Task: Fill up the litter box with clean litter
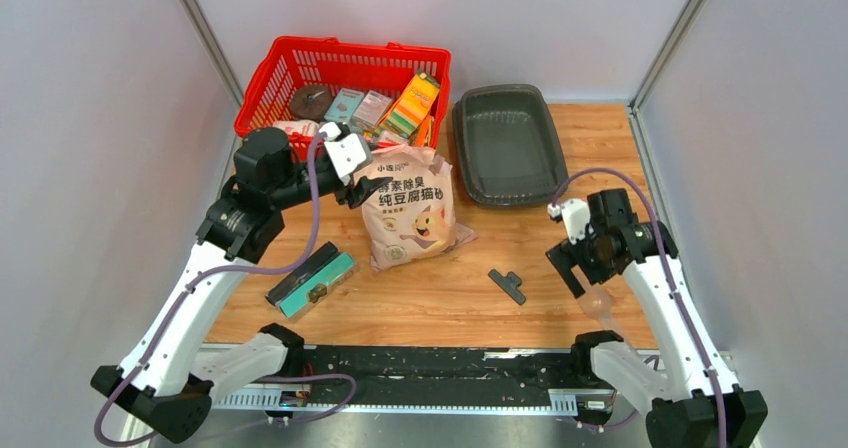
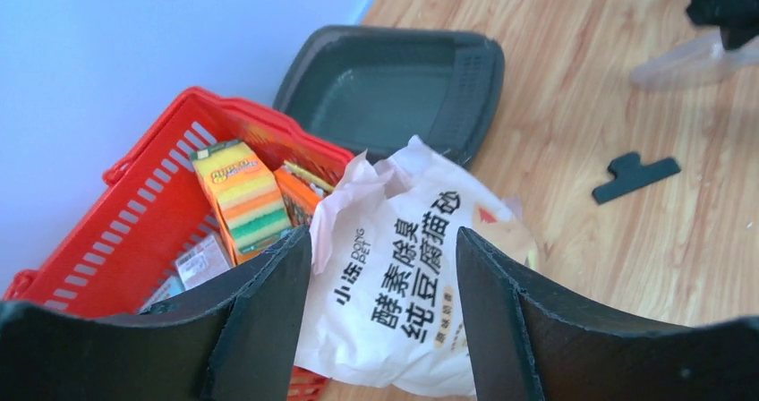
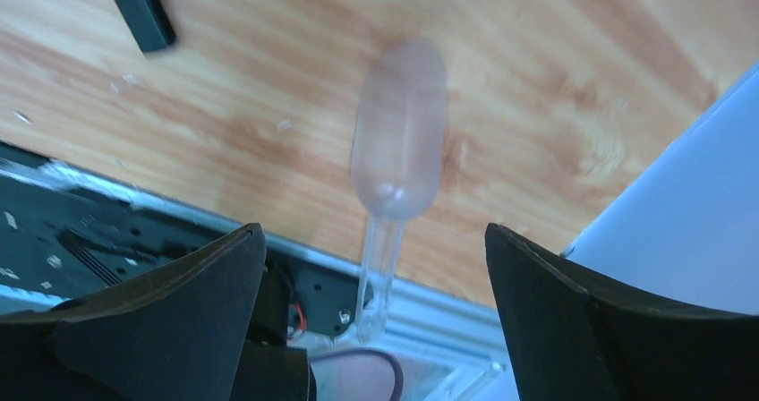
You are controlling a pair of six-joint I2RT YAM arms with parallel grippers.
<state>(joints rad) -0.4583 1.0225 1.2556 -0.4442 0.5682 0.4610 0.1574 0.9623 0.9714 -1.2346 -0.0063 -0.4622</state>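
Note:
The scoop lies flat with its handle (image 3: 380, 271) toward the table's front edge, so my right gripper should lift it, pass the bowl (image 3: 400, 137) to my left gripper and regrip the handle.
The dark grey litter box (image 1: 508, 143) stands empty at the back right, and also shows in the left wrist view (image 2: 394, 88). The pinkish-beige litter bag (image 1: 410, 213) with Chinese characters and a cartoon cat leans against the red basket; its granules are hidden inside. My left gripper (image 1: 358, 188) is open, its jaws (image 2: 385, 240) above the bag's printed face (image 2: 412, 276), not closed on it. My right gripper (image 1: 572, 270) is open and empty (image 3: 376, 235) above a clear plastic scoop (image 3: 400, 141) lying near the table's front right edge.
A red mesh basket (image 1: 300, 68) of sponges and boxes stands at the back left (image 2: 134, 213). A teal-and-black box (image 1: 310, 278) lies front left. A black clip (image 1: 508, 286) lies on the wood between bag and right arm. Walls close in both sides.

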